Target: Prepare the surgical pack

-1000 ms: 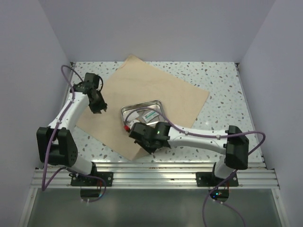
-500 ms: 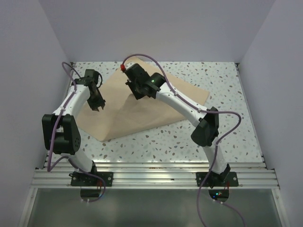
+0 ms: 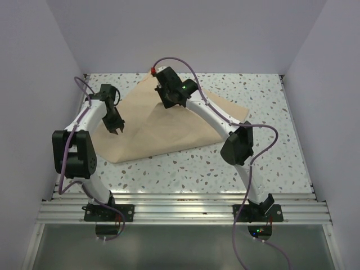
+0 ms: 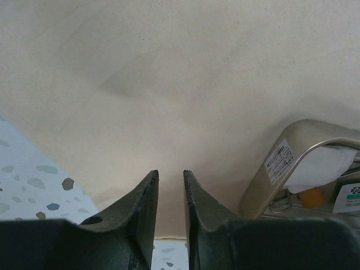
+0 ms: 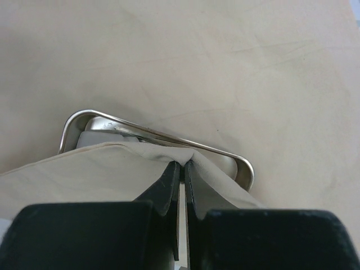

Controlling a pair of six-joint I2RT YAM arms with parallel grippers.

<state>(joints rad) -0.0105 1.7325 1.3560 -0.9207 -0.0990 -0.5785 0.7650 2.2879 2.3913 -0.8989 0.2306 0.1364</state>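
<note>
The flap's folded edge [image 5: 151, 148] is high above the steel tray, so my right gripper keeps pulling it over and down until it meets the clear sheet [image 5: 222, 115] beyond.
The tan sheet [image 3: 163, 129] lies on the table with its near corner folded up and over toward the far side. My right gripper [image 3: 170, 101] is shut on that folded edge [image 5: 84, 169], held high above the steel tray [image 5: 242, 166]. In the top view the flap hides the tray. In the left wrist view the tray [image 4: 264, 185] shows under the raised flap, with white gauze [image 4: 320, 166] and a packet [image 4: 351, 197] inside. My left gripper [image 3: 117, 128] is slightly open and empty at the sheet's left edge [image 4: 169, 84].
The speckled table [image 3: 225, 169] is walled on the left, back and right. The right arm [image 3: 214, 121] reaches across the sheet from its base at the near edge. A metal rail [image 3: 180, 211] runs along the front.
My right gripper has carried the sheet's near corner from the front, over the tray, to the far side, covering the tray. The left gripper has stayed by the left edge.
</note>
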